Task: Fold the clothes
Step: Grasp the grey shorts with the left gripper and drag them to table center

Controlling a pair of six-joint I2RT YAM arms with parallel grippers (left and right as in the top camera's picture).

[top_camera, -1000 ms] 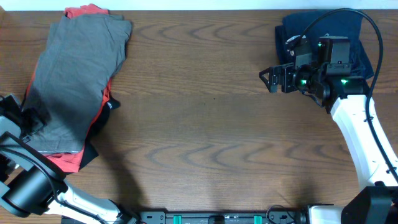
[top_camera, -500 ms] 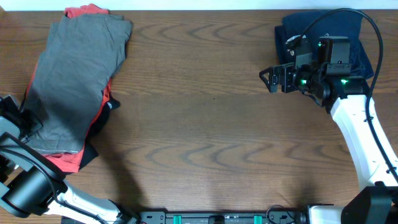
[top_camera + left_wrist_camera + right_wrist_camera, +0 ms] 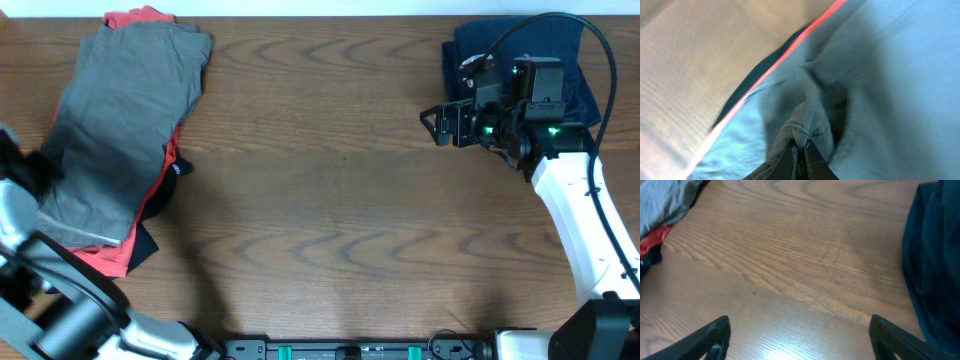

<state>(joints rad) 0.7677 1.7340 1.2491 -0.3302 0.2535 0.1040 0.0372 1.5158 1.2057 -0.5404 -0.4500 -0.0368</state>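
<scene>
I go on moving my left gripper over the open wood (image 3: 320, 165) and let go there, clear of the red garment. My left gripper's fingers hold only the grey garment's fold (image 3: 807, 117).
A grey garment (image 3: 120, 120) lies on top of a pile at the table's left, with a red garment (image 3: 140, 18) and a black one (image 3: 148, 247) showing under it. My left gripper (image 3: 18, 168), blurred, is at the pile's left edge. In the left wrist view the gripper (image 3: 801, 150) is shut on a bunched fold of the grey garment (image 3: 880, 75), and a red edge (image 3: 770, 75) runs beside it. My right gripper (image 3: 436, 124) hovers open over bare wood at the right, with nothing between its fingers (image 3: 715, 332).
A folded dark blue garment (image 3: 520, 50) lies at the back right, behind the right arm; its edge (image 3: 935, 265) shows in the right wrist view. Wooden table (image 3: 330, 200) stretches between the pile and the right arm.
My left gripper has closed on the grey garment's edge, and the left arm has shifted, now blurred. The right gripper's jaws have narrowed slightly.
</scene>
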